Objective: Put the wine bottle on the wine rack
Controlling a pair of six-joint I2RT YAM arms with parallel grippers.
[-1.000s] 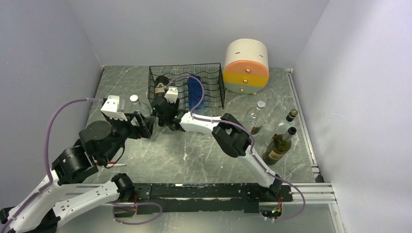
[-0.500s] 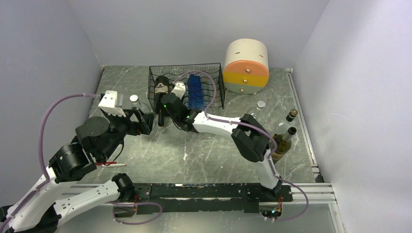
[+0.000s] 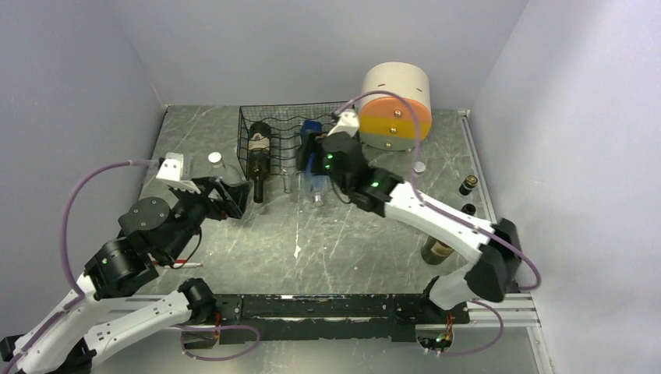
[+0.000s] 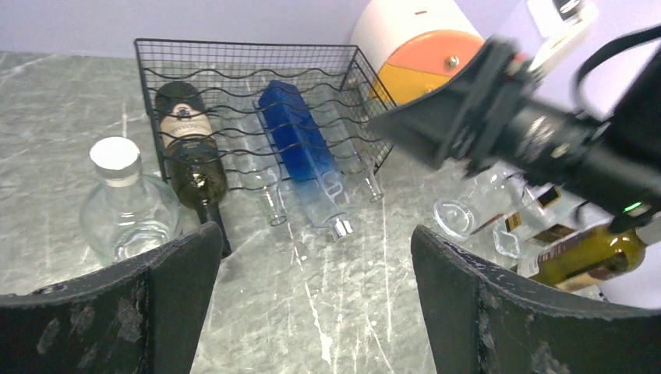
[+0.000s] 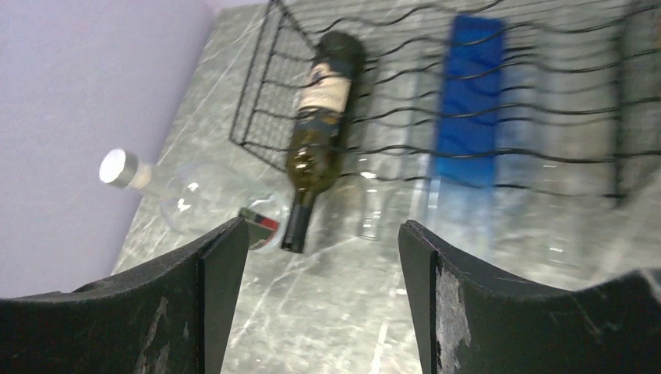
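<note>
The clear bottle's cap (image 3: 419,167) faces up and is free in front of the drawer unit, so my right gripper should keep moving toward the cap and close around it.
The black wire wine rack (image 3: 292,109) stands at the back of the table. A dark wine bottle (image 3: 258,152) with a cream label lies in its leftmost slot, neck sticking out the front. It also shows in the left wrist view (image 4: 191,160) and the right wrist view (image 5: 319,132). My right gripper (image 3: 310,162) is open and empty, in front of the rack's middle, apart from the bottle. My left gripper (image 3: 234,199) is open and empty, just in front of the bottle's neck. Both sets of jaws stand wide with bare table between them.
A blue bottle (image 3: 312,140) and clear bottles lie in the rack's other slots. A round clear bottle (image 3: 214,160) stands left of the rack. The cream, orange and yellow drawer unit (image 3: 396,105) stands back right. Several upright bottles, one green (image 3: 438,249), stand at the right.
My right gripper has let go of the dark bottle and swung right, from the rack's left slot to its middle. The bottle now lies in the rack. My left gripper barely moved.
</note>
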